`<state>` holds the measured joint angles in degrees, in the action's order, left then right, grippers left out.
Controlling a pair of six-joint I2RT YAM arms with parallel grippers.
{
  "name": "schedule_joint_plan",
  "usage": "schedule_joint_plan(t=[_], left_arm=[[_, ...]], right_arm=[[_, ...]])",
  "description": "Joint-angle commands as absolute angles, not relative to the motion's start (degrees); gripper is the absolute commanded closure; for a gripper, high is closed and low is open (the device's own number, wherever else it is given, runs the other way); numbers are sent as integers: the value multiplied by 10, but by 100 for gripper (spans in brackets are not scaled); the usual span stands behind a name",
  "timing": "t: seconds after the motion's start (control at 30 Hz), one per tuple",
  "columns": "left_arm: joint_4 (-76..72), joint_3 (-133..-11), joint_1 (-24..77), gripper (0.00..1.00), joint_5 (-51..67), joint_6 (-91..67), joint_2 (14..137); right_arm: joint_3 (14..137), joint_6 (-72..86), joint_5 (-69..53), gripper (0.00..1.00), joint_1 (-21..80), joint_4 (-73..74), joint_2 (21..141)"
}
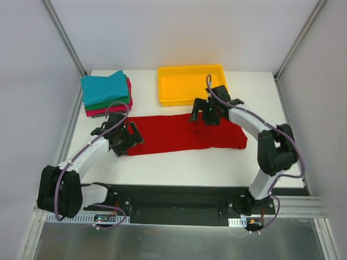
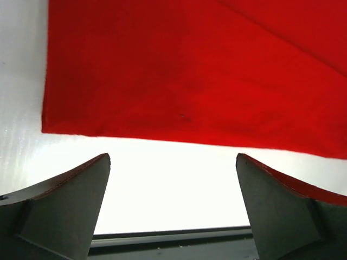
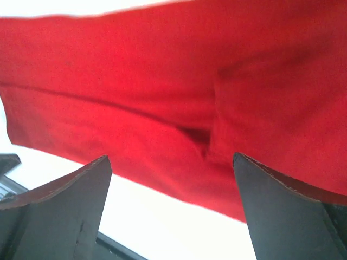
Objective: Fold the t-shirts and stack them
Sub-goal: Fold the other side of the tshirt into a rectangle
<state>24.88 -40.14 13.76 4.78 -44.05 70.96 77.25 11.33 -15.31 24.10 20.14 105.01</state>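
My left gripper is by the red t-shirt's end (image 1: 145, 135), which is far from my right gripper, so my left gripper should slant the t-shirt before both grippers take that end's corners (image 1: 131, 153).
A large bright red t-shirt (image 1: 173, 135) lies flat on the white table as a long folded strip. My left gripper (image 1: 127, 138) is open and empty at the strip's left end; in the left wrist view (image 2: 172, 157) bare table lies between its fingers and the red cloth (image 2: 190, 81) is just beyond them. My right gripper (image 1: 201, 116) is open and empty over the strip's far edge, right of the middle; in the right wrist view (image 3: 171, 157) the red cloth (image 3: 162, 97) with a fold crease is just beyond the fingertips. A stack of folded shirts stands at the back left: teal (image 1: 104, 88) on top, then green (image 1: 108, 103), then pink-red (image 1: 100, 112).
A yellow plastic tray (image 1: 179, 102) stands at the back middle, just behind the right gripper. The black base rail (image 1: 179, 197) runs along the table's near edge. Grey walls and frame posts close in the sides.
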Motion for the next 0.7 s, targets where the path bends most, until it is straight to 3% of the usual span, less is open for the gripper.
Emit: schedule_joint_plan(t=[0.0,0.3,0.67], left_arm=[[265,-447,133,1,95,-416,673],[235,-534,136,1,78,-399,828],[230,-429,244,1,121,-401,858]], right_arm=[[646,115,-117,4,239,214,926],[599,130,-132,4,151,200,976],[598,85,-141,4,48,248,1004]])
